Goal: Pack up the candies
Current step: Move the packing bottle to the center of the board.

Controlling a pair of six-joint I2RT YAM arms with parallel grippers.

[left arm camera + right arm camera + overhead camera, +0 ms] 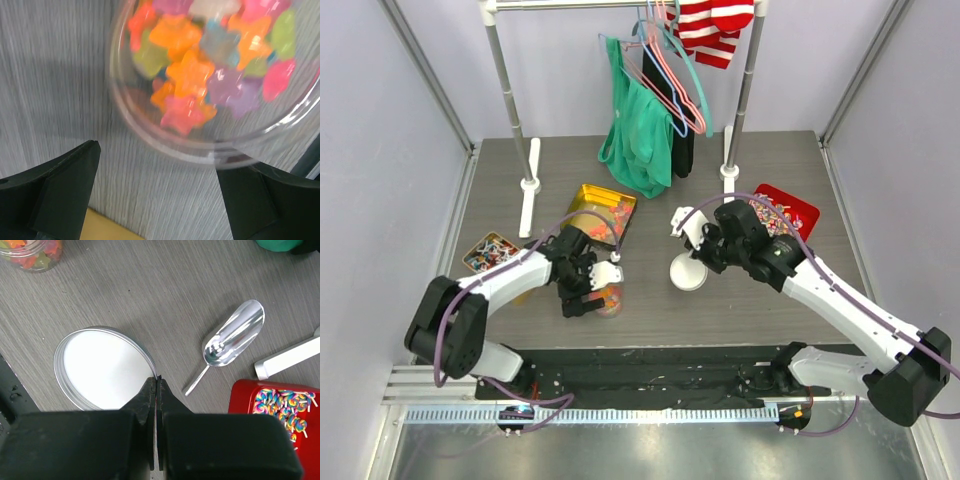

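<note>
The robot's right gripper holds the lid well away from the jar (609,303), so next the left gripper pushes the jar toward the lid (688,272) before the robot closes the jar.
The candies (190,70) are small star-shaped gummies in orange, yellow, pink and purple, inside a clear jar (165,146). The jar (609,299) stands on the table just right of my left gripper (582,290). In the left wrist view my left gripper (156,162) is open, its right finger at the jar's edge. More loose candies lie in the large gold tin (601,210). My right gripper (157,380) is shut with its tips pinching the rim of the round silver lid (100,370). The lid also shows in the top view (687,276).
A silver scoop (232,340) lies right of the lid. A red tray (786,212) of twisted candies sits at the right, and a small tin (490,252) of wrapped candies at the left. A clothes rack with hanging garments (642,130) stands behind.
</note>
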